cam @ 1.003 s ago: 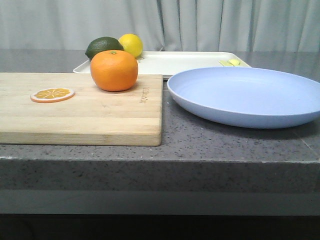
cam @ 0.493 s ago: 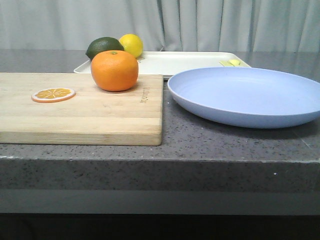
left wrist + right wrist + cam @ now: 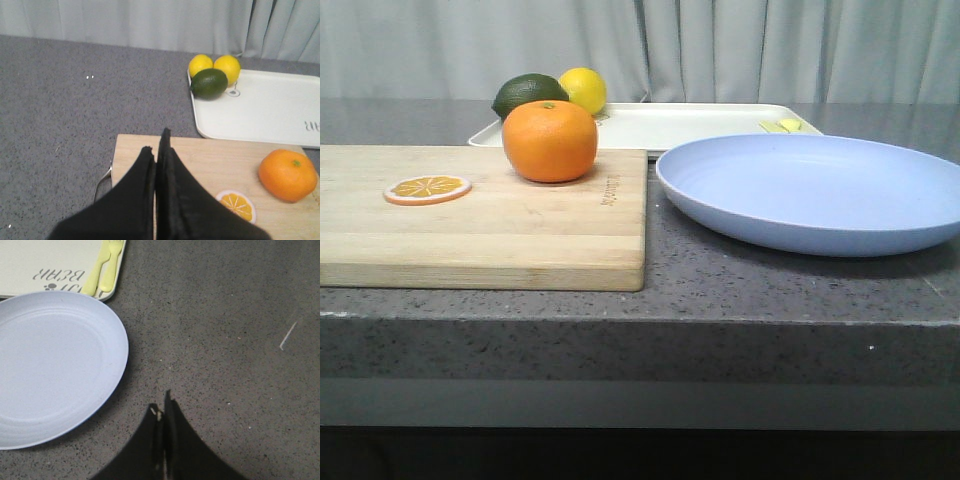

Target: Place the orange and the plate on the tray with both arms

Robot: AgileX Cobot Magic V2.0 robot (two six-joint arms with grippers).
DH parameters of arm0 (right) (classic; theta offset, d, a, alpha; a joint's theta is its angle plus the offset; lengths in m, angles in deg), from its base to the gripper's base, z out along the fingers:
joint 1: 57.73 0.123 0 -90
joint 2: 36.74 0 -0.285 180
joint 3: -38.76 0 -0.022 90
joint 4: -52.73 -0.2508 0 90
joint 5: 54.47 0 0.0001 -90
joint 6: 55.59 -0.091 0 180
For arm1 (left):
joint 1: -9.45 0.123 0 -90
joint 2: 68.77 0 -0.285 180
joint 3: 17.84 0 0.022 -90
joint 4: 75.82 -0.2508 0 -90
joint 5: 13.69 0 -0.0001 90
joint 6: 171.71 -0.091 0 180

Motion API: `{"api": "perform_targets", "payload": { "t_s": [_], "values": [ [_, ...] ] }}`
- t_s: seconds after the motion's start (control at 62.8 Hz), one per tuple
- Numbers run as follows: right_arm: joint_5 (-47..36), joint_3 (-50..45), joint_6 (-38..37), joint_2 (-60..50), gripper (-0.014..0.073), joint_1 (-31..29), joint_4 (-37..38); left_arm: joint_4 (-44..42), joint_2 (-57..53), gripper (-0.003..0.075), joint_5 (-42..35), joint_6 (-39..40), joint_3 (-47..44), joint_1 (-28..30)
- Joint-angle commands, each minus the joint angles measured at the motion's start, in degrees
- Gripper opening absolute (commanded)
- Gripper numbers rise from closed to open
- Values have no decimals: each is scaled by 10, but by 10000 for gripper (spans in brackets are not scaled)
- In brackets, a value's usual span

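Note:
The plate is empty and the orange is on the cutting board, so the robot's right gripper should wait while the left gripper puts the orange onto the plate.
The orange sits on the far right part of a wooden cutting board; it also shows in the left wrist view. The pale lavender-blue plate lies on the counter right of the board, and shows in the right wrist view. The cream-white tray lies behind both. My left gripper is shut and empty above the board's near left part, apart from the orange. My right gripper is shut and empty over bare counter beside the plate's rim. Neither gripper shows in the front view.
A flat orange slice lies on the board. A dark green avocado and a yellow lemon sit at the tray's left corner; the left wrist view shows two lemons. Yellow plastic cutlery lies on the tray's right end.
The front view has shifted very slightly; nothing on the counter has moved.

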Motion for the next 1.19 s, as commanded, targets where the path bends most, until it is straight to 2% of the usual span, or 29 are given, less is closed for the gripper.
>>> {"api": "perform_targets", "payload": {
  "t_s": [0.0, 0.048, 0.111, 0.255, 0.318, 0.35, 0.43, 0.732, 1.178],
  "values": [
    [-40, 19, 14, 6, -79, -2, 9, -9, 22, 5, -25, -2, 18, -4],
    [-41, 19, 15, 6, -24, -1, 9, -9, 31, 49, -22, -11, 18, -4],
    [-40, 19, 15, 6, 78, -1, 9, -9, 42, 154, -22, -14, 18, -4],
    [-39, 19, 15, 6, 381, -1, 9, -9, 55, 481, -25, -14, 18, -7],
    [-36, 19, 15, 6, 499, -1, 9, -10, 65, 582, -31, -14, 18, -18],
    [-34, 19, 15, 6, 531, -1, 9, -10, 67, 615, -34, -16, 18, -28],
    [-27, 19, 15, 6, 568, -1, 8, -10, 81, 631, -40, -27, 18, -60],
    [-23, 19, 15, 6, 565, -1, 8, -24, 190, 630, -41, -41, 68, -196],
    [-23, 19, 15, 6, 565, -1, 8, -24, 384, 629, -41, -41, 199, -279]
  ]
}}
